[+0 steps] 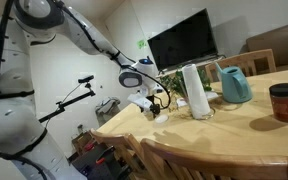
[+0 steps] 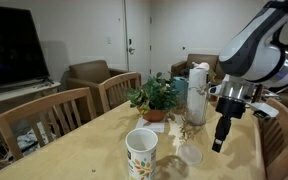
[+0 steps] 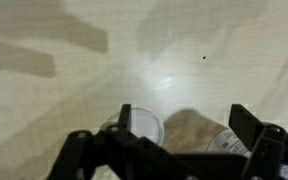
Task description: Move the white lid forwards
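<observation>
The white lid [image 2: 191, 155] is off to one side of the robot's open gripper, so the gripper should swing outward over the lid and go down before it moves the lid forwards.
The white lid [image 2: 190, 154] lies flat on the tan table [image 2: 94, 150], a small round disc just right of a patterned white cup [image 2: 141, 152]. My gripper [image 2: 220, 143] hangs a little above the table, right of the lid and apart from it, jaws open and empty. In the wrist view the lid [image 3: 142, 126] shows low in the frame by the left finger [image 3: 125, 118]. Bare table and part of the lid [image 3: 196, 133] show between the fingers, and my gripper [image 3: 184, 125] holds nothing. In an exterior view the gripper [image 1: 150, 102] hovers over the table's near-left part.
A tall white cylinder [image 2: 196, 92] and a potted plant [image 2: 156, 98] stand behind the lid. A teal pitcher [image 1: 234, 85] and a red jar [image 1: 284, 102] stand further along the table. Wooden chairs [image 2: 54, 115] line the table's edge.
</observation>
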Robot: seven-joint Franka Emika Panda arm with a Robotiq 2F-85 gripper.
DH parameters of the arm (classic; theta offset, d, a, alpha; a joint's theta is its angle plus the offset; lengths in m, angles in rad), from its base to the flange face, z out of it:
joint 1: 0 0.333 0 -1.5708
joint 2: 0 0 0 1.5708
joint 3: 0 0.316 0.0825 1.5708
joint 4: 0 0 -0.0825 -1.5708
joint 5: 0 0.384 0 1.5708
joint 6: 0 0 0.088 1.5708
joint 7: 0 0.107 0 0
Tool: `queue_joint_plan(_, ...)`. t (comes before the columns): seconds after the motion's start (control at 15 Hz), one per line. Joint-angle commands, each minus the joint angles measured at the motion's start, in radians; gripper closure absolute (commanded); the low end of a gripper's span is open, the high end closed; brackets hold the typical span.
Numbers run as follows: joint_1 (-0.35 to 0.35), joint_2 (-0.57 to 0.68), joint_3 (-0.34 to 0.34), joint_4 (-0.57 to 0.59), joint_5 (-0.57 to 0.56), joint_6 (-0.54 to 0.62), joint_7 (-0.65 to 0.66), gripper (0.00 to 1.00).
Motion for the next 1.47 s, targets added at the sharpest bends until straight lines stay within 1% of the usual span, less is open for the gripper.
queue_joint_plan(0.0,0.095,0.020,-0.077,0.020,-0.096,0.024,0.271,0.00)
queue_joint_plan(0.13,0.144,0.024,-0.122,0.031,-0.144,0.012,0.425,0.00)
queue_joint_plan(0.27,0.169,0.027,-0.143,0.049,-0.179,0.010,0.561,0.00)
queue_joint_plan(0.33,0.072,0.025,-0.044,0.059,-0.240,0.031,0.631,0.00)
queue_joint_plan(0.47,0.050,0.042,-0.011,0.096,-0.291,0.019,0.717,0.00)
queue_joint_plan(0.67,0.017,0.083,0.046,0.158,-0.364,0.023,0.804,0.00)
queue_joint_plan(0.8,0.010,0.117,0.064,0.195,-0.404,0.018,0.857,0.00)
queue_joint_plan(1.0,0.015,0.174,0.066,0.248,-0.468,0.004,0.930,0.00)
queue_joint_plan(1.2,0.027,0.221,0.043,0.283,-0.528,-0.003,1.026,0.00)
queue_joint_plan(1.4,0.018,0.252,0.037,0.304,-0.550,-0.010,1.076,0.00)
